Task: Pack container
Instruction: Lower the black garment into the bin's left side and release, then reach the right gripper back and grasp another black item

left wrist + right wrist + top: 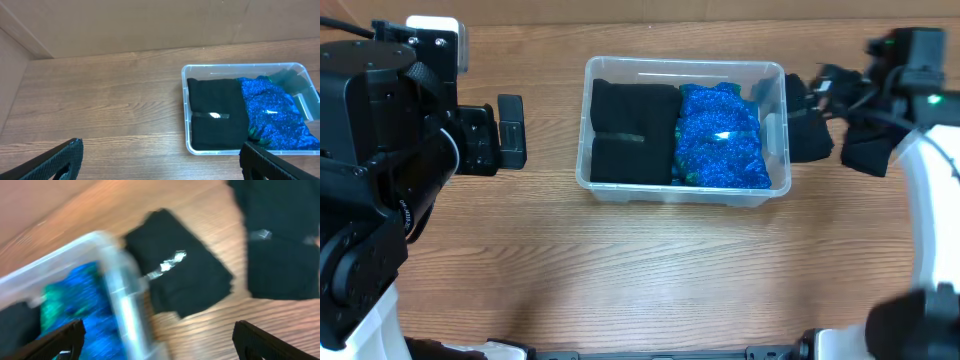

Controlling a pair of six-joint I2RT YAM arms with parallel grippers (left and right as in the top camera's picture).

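My open right gripper should, as the farther black cloth (868, 155) lies clear of the nearer cloth, continue to head for its outer edge (314, 241) until the fingers close there.
The clear container (682, 194) stands mid-table. It holds black folded cloths (632, 130) on the left and blue glittery bags (722, 138) on the right. Two more black folded cloths (809, 132) (866, 152) lie on the table just right of it. My right gripper (157, 335) is open and empty, above the container's right rim (120, 280) and the nearer loose cloth (180, 275); this view is blurred. My left gripper (160, 155) is open and empty, over bare wood left of the container (186, 110).
The left arm's bulky black body (380, 150) fills the left side of the overhead view. The right arm (910, 60) reaches in from the far right. A wooden wall (125, 25) stands behind the table.
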